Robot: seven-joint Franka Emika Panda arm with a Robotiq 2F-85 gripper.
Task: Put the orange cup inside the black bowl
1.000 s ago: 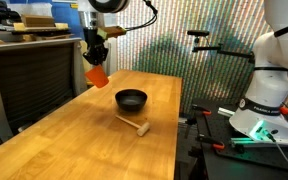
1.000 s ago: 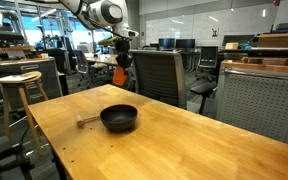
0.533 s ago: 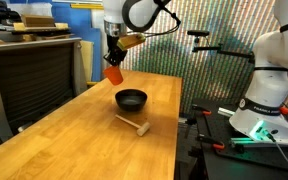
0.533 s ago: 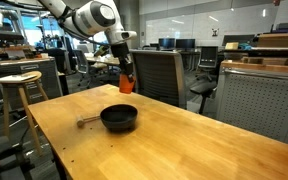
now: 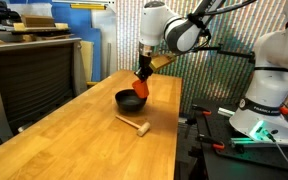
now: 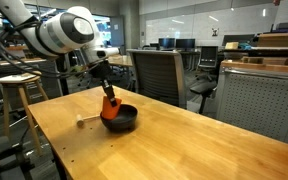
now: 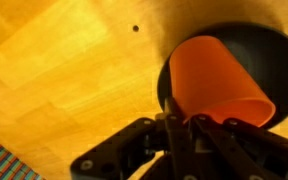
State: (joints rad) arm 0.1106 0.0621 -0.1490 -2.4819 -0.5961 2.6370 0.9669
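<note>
The orange cup is hanging at a tilt over the black bowl's near rim (image 6: pixel 105 115). Next, my gripper lifts it a little and brings it upright over the bowl's middle (image 6: pixel 123 113) before lowering it.
My gripper (image 5: pixel 144 74) is shut on the orange cup (image 5: pixel 142 88) and holds it tilted just over the black bowl (image 5: pixel 128 100) on the wooden table. In another exterior view the orange cup (image 6: pixel 110 105) hangs at the near rim of the black bowl (image 6: pixel 124 119), under the gripper (image 6: pixel 105 92). In the wrist view the orange cup (image 7: pixel 216 85) fills the middle, clamped at its rim by the gripper (image 7: pixel 194 125), with the black bowl (image 7: pixel 259 50) right behind it. Whether the cup touches the bowl cannot be told.
A small light wooden mallet (image 5: pixel 133 125) lies on the table (image 5: pixel 74 140) in front of the bowl; it also shows in an exterior view (image 6: pixel 84 122). A black office chair (image 6: pixel 156 75) stands behind the table. A wooden stool (image 6: pixel 14 90) stands beside it.
The gripper has carried the orange cup from above the table's far edge down and across to the black bowl. The bowl and mallet have not moved.
</note>
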